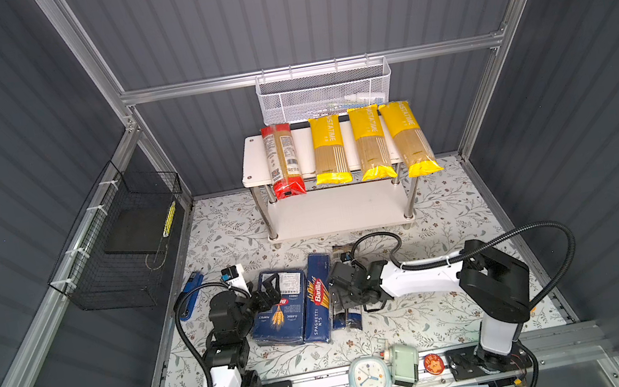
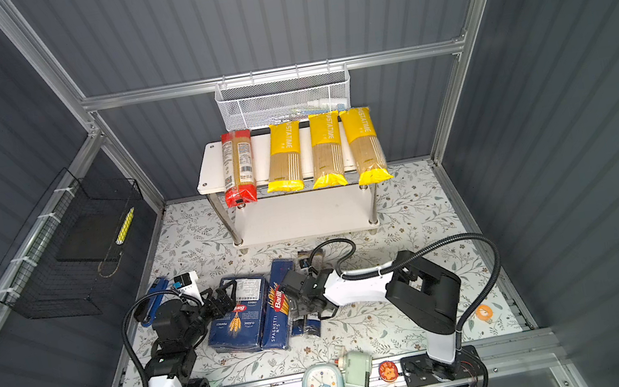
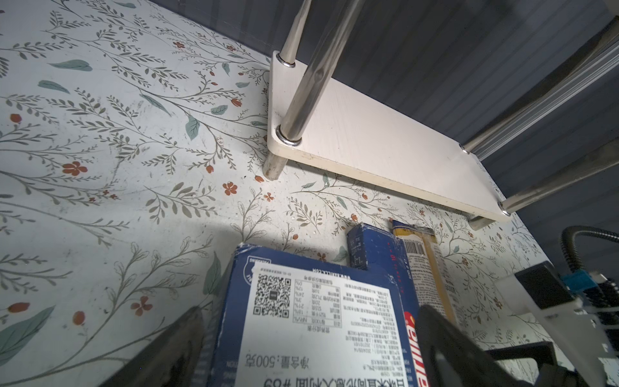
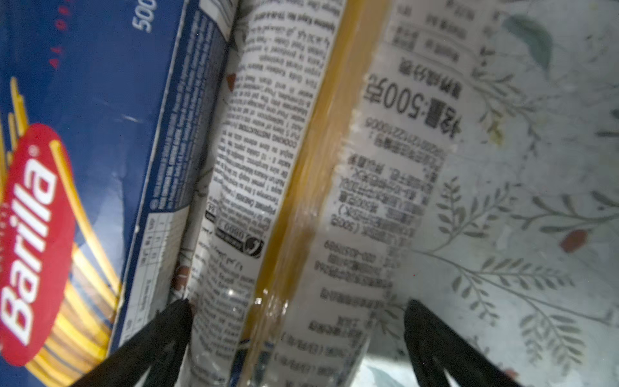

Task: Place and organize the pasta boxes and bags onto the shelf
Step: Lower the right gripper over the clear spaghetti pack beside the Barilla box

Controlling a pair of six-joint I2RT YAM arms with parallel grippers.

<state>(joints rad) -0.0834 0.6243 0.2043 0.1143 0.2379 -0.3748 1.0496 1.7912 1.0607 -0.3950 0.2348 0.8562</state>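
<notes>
I can see the clear bag slanting through my right gripper, next to the narrow Spaghetti box, so I need to pull the bag [image 4: 309, 200] away from the box before I lift the bag.
Both top views show the white shelf [image 1: 254, 161] [image 2: 211, 168] at the back; its top board carries a clear bag with red ends [image 1: 283, 160] and three yellow bags [image 1: 329, 149] [image 1: 370, 142] [image 1: 408, 136]. The lower board [image 3: 385, 144] is bare. On the table lie the wide blue box [image 1: 281, 321] [image 3: 311, 318], the narrow Spaghetti box [image 1: 318, 311] [image 4: 100, 100] and a clear bag with dark ends [image 1: 348, 321] [image 4: 301, 167], side by side. My left gripper [image 1: 270, 289] [image 3: 310, 348] is open and straddles the wide box's far end. My right gripper [image 1: 341, 301] [image 4: 298, 335] is open, one finger on each side of the clear bag.
A white mesh basket [image 1: 325, 91] hangs behind the shelf, and a black wire basket [image 1: 118, 241] hangs on the left wall. A blue tool [image 1: 192, 289] lies left of the boxes. A clock [image 1: 366, 377] and a green gadget [image 1: 404, 362] stand on the front rail.
</notes>
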